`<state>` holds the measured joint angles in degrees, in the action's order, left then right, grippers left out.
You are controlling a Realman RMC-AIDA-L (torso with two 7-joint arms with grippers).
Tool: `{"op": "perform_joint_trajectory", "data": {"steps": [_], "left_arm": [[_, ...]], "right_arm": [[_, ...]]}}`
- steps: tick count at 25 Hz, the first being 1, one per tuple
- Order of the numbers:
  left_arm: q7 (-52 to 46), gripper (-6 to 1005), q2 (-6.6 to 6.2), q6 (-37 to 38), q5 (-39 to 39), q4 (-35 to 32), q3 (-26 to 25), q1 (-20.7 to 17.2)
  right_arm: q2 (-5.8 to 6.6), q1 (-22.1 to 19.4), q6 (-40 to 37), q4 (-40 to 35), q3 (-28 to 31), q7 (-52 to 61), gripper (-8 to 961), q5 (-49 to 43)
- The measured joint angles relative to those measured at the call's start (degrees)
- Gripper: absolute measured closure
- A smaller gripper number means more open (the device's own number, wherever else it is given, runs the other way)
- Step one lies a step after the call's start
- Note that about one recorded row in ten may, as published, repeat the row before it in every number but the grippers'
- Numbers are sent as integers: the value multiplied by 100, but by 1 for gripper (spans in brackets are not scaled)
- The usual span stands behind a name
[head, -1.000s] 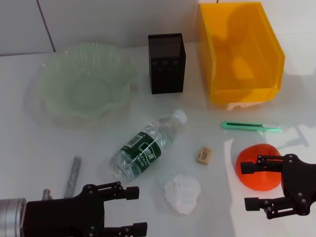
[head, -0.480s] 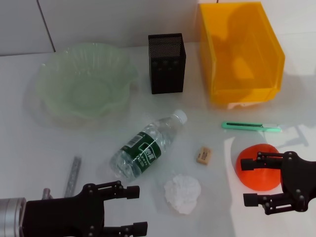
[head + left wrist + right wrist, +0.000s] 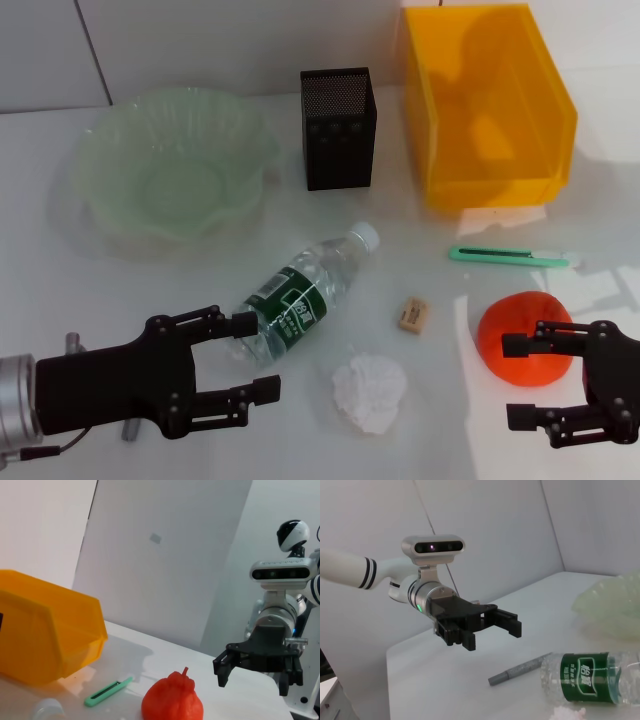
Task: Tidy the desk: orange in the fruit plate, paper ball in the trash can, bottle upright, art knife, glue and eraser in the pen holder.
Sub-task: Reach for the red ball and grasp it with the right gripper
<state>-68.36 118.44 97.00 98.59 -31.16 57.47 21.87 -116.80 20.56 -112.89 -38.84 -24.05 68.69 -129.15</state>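
The fingers of my right gripper are in line with the orange's front edge [image 3: 526,381], so my right gripper should move back and come in above the orange's middle [image 3: 522,328] before it lifts the orange.
The orange [image 3: 525,338] sits at the front right, and my open right gripper [image 3: 512,380] is just right of and in front of it, not around it. The bottle [image 3: 300,295] lies on its side mid-table. My open left gripper [image 3: 255,355] is at its base end, the upper finger next to the bottle. The paper ball [image 3: 370,392] lies between the grippers. The eraser [image 3: 412,313] and the green art knife [image 3: 510,257] lie right of the bottle. The grey glue stick [image 3: 520,669] shows in the right wrist view; the left arm covers it in the head view.
The fruit plate [image 3: 100,140] stands at the back left, the black mesh pen holder [image 3: 338,128] at the back centre, and the yellow-orange trash can [image 3: 490,100] at the back right. The left wrist view shows the orange [image 3: 172,700] and the right gripper [image 3: 257,672].
My left gripper has moved forward and up to the bottle's base, now covering the grey stick. My right gripper has drawn back slightly toward the table's front, baring more of the orange.
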Motion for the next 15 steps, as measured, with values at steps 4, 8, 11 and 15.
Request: {"op": "perform_joint_trajectory", "data": {"steps": [4,8,11,15], "left_arm": [[74,201,11,-97,18,16,51,111],[63,201,13,-73,23,5,54,125],[67,201,13,-36,25,23,53,81],[76,201,15,-42,27,46,74,72]], "right_arm": [[15,-106,3,-131,171,24,147,7],[12,-245,30,-328,1143,-77,150,20],[65,-337,-100,-348,1585,-161,151,33],[91,-429,-227,-448,1742,-174,153,67]]}}
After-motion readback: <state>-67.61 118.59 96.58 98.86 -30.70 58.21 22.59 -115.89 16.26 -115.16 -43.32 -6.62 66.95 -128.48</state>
